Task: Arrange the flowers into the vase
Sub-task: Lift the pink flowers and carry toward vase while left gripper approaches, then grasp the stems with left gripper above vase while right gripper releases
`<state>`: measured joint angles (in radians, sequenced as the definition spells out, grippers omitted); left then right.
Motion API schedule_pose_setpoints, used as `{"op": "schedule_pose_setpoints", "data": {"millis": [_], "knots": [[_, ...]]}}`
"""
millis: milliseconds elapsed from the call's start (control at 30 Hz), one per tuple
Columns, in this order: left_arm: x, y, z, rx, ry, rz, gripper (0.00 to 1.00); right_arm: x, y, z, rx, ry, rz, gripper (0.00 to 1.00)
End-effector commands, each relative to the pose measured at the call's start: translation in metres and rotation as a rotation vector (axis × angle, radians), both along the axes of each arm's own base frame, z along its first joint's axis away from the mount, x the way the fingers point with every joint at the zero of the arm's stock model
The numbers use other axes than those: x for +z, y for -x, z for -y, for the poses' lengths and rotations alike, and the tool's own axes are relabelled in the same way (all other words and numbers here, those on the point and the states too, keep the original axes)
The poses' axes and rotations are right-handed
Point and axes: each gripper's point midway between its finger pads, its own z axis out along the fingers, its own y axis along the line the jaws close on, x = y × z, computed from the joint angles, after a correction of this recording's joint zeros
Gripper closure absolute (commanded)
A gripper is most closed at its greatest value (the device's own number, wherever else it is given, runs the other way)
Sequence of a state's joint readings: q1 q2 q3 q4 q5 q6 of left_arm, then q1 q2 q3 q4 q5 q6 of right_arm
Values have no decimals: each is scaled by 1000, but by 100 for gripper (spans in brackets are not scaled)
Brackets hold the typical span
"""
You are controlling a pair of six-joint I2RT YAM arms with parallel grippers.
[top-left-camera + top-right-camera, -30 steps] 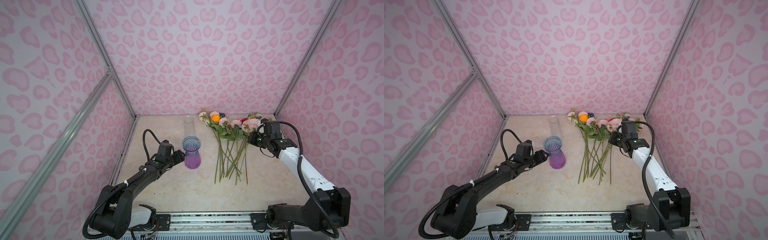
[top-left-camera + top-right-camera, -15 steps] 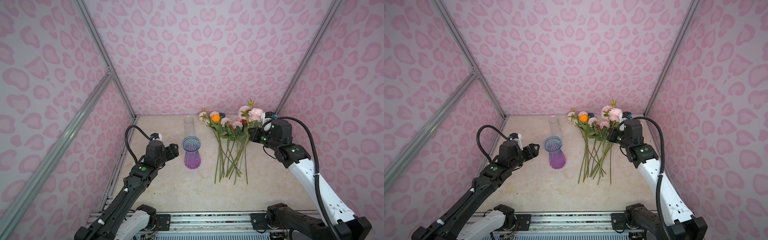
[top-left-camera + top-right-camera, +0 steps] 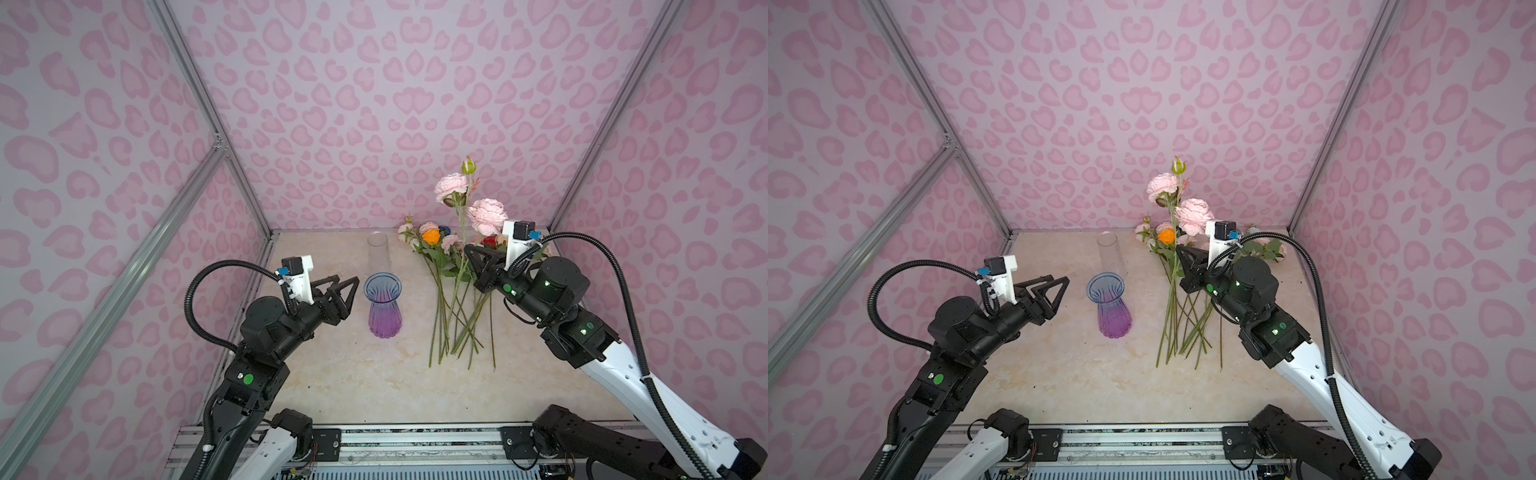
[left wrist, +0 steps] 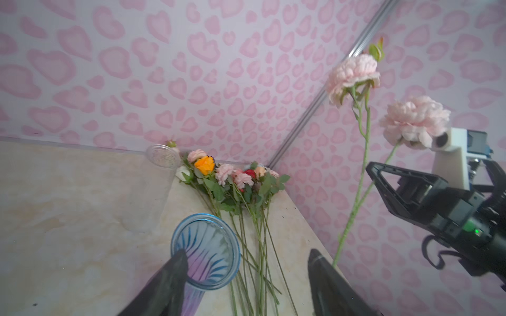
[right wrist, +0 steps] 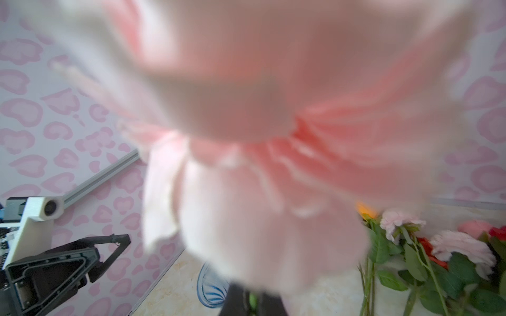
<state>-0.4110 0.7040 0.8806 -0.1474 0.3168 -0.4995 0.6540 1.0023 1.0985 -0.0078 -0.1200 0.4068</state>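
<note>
My right gripper is holding the peony branch with the stem's lower part (image 4: 347, 231) hanging free, so I keep carrying it toward my left gripper's open fingers (image 3: 340, 288) until they close on its stem.
The blue-to-purple ribbed vase (image 3: 383, 305) (image 3: 1108, 307) stands upright left of centre on the table. My left gripper (image 3: 347, 282) (image 3: 1059, 279) (image 4: 247, 254) hovers open just left of its rim, holding nothing. My right gripper (image 3: 467, 249) (image 3: 1179, 249) (image 5: 253, 298) is shut on the green stem of a pink peony branch (image 3: 486, 216) (image 3: 1194, 216) (image 4: 353, 72), held upright above the table with two blooms and a bud. The other flowers (image 3: 453, 299) (image 3: 1183, 316) (image 4: 232, 177) lie in a pile right of the vase, blooms toward the back wall. A bloom blurs most of the right wrist view.
A clear glass cylinder (image 3: 378, 251) (image 3: 1111, 253) stands right behind the vase. Pink patterned walls with metal frame posts (image 3: 216, 141) close in the table on three sides. The arm bases sit on a rail (image 3: 415, 440) at the front edge.
My right gripper has lifted the pink peony branch up off the pile. My left arm has risen and drawn back from the vase's side.
</note>
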Motion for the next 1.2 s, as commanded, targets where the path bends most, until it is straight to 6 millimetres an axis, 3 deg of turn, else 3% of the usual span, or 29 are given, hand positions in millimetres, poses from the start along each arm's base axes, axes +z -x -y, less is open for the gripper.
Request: {"op": "schedule_pose_setpoints", "data": {"millis": [0,167,267,500,733,967,1000,1033,1100,1167], "knots": [[35,22,44,-216,-22,171,31,35,10,-17,46,-60,114,98],[42,41,105,-388,-114,270,28,47,20,-44,127,-85,142,97],[39,40,127,-431,-139,285,27,50,27,-55,170,-98,148,98],[32,29,141,-433,-151,289,31,47,32,-64,210,-109,129,98],[28,7,141,-337,-172,291,62,43,34,-72,243,-116,104,98],[33,0,142,-309,-178,307,95,38,35,-75,263,-120,87,96],[33,-1,141,-302,-179,308,96,38,35,-75,262,-122,85,95],[34,-3,141,-294,-179,309,96,38,35,-74,258,-125,82,86],[37,-6,138,-266,-180,318,96,39,35,-71,247,-127,80,60],[42,-12,132,-214,-190,331,96,39,37,-67,236,-103,76,45]]}}
